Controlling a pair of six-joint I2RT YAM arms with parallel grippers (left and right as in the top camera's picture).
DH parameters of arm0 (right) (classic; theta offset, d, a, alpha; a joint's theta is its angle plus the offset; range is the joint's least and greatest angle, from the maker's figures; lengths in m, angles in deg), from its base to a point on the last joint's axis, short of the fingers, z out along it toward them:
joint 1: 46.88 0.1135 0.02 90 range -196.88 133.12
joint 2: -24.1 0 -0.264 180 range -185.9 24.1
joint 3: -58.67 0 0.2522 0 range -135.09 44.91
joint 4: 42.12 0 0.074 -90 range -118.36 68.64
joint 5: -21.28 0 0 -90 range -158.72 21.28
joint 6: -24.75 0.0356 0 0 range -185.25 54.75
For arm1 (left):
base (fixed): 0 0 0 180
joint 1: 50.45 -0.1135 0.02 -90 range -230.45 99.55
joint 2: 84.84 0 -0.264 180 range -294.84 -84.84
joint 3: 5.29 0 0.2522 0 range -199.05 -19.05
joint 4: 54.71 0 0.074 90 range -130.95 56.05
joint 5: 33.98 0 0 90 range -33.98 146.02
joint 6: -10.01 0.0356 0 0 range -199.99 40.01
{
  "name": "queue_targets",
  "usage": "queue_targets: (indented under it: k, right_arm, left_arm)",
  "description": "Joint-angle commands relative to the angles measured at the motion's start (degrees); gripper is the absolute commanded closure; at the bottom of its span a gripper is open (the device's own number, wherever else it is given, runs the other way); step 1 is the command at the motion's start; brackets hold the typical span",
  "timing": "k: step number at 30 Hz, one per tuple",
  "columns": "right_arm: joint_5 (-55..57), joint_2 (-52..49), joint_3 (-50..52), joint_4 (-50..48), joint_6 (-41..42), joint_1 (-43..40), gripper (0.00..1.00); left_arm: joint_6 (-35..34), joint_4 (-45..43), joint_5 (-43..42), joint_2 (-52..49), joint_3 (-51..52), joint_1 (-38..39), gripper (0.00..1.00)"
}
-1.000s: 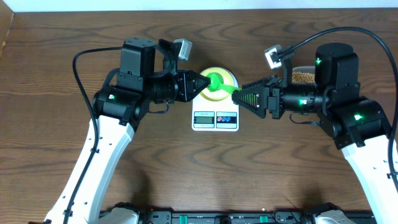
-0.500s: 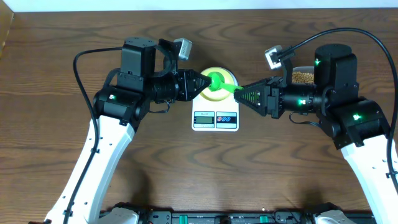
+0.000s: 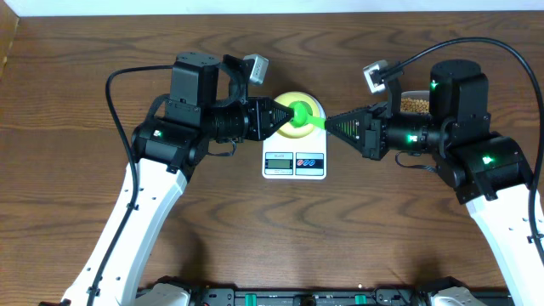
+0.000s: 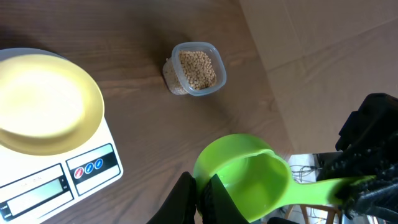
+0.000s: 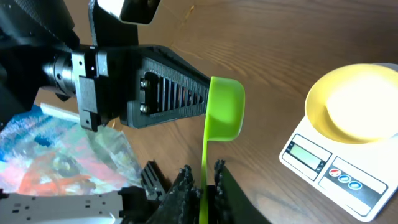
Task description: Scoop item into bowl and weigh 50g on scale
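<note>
The robot's left gripper pinches the scoop's cup [image 3: 301,112] while its right gripper holds the scoop's handle, so next the left gripper lets go and moves to the scale's buttons [image 3: 306,162] before the robot scoops.
A green scoop [image 3: 299,113] hangs empty over the pale yellow bowl [image 3: 311,103], which stands on the white scale [image 3: 295,161]. My left gripper [image 3: 285,117] is shut on the scoop's cup rim, seen close in the left wrist view [image 4: 200,190]. From the right, my right gripper [image 3: 330,126] is shut on the scoop's thin handle [image 5: 204,163], with a finger on each side. The item, tan beans [image 4: 197,68], fills a clear tub [image 3: 414,106] behind the right arm. The bowl [image 4: 43,102] is empty.
The scale's display and red and blue buttons [image 4: 87,168] face the table's front. A crumpled colourful plastic bag [image 5: 56,149] shows beyond the table in the right wrist view. The table's far edge [image 3: 272,12] runs along the top.
My right gripper's jaws have closed onto the scoop's handle. The left arm and scoop have shifted slightly to the right.
</note>
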Motion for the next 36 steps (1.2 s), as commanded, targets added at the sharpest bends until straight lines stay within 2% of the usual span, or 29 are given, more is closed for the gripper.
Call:
queue_targets:
  k: [1,5,7,10,12,17,19,24,27,31,36]
  right_arm:
    - [0.0,0.1,0.4,-0.4,-0.7,0.3,0.96]
    - [0.4,0.1,0.4,-0.6,-0.7,0.3,0.99]
    - [1.7,0.1,0.4,-0.3,-0.5,0.3,0.99]
    - [6.0,0.1,0.4,1.4,0.7,0.3,0.99]
    - [9.7,0.1,0.4,2.8,1.3,0.3,0.99]
    - [24.6,0.1,0.4,5.0,2.3,0.3,0.99]
    - [30.9,0.1,0.4,5.3,2.8,0.3,0.99]
    - [42.4,0.1,0.2,8.8,3.4,0.3,0.99]
    - [49.5,0.1,-0.3,12.4,4.0,0.3,0.99]
    - [57.2,0.1,-1.4,16.1,5.9,0.3,0.99]
    - [63.7,0.1,-1.9,18.9,6.7,0.3,0.99]
  left_arm:
    - [-0.3,-0.3,-1.2,-0.1,-0.7,0.1,0.93]
    - [-0.1,-0.2,-0.4,-0.1,-0.7,0.1,0.92]
    - [0.7,-0.1,0.2,-0.1,-0.7,0.1,0.73]
    - [1.7,-0.1,0.3,-0.1,-0.7,0.1,0.61]
    - [1.9,-0.2,0.4,-0.1,-0.7,0.1,0.57]
    - [2.6,-0.7,0.7,0.2,-0.7,0.2,0.56]
    - [5.2,1.1,1.7,0.6,-0.7,0.6,0.56]
    - [12.3,14.2,15.4,1.7,-0.7,5.6,0.56]
    - [14.0,18.9,22.2,1.5,-0.7,10.7,0.56]
    - [13.9,19.8,28.4,0.5,-0.4,16.1,0.56]
    - [13.9,19.7,29.6,-3.1,0.0,17.9,0.55]
